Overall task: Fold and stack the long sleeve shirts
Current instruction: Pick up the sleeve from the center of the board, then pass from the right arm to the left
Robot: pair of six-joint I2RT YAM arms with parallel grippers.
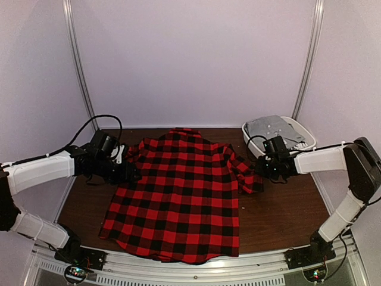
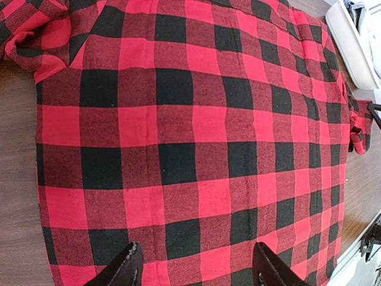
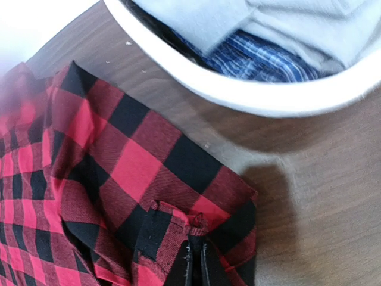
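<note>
The sleeve (image 1: 244,176) juts out from the shirt toward the basket, so my right gripper should bring the cuff over the chest (image 1: 181,157) to my open left gripper.
A red-and-black checked long sleeve shirt (image 1: 178,190) lies spread flat on the brown table, collar toward the back. My left gripper (image 1: 127,173) hovers over its left edge near the bunched left sleeve. In the left wrist view the left gripper (image 2: 196,247) stands open above the checked cloth (image 2: 196,137), with nothing between the fingers. My right gripper (image 1: 262,168) is at the shirt's right sleeve end. In the right wrist view the right gripper (image 3: 198,245) is shut on a fold of the sleeve cuff (image 3: 178,220), which is puckered at the fingertips.
A white basket (image 1: 300,132) holding grey and blue folded clothes stands at the back right, just behind the right gripper; its rim (image 3: 238,95) is close to the sleeve. Bare wooden table (image 1: 280,208) lies right of the shirt. White walls enclose the back and sides.
</note>
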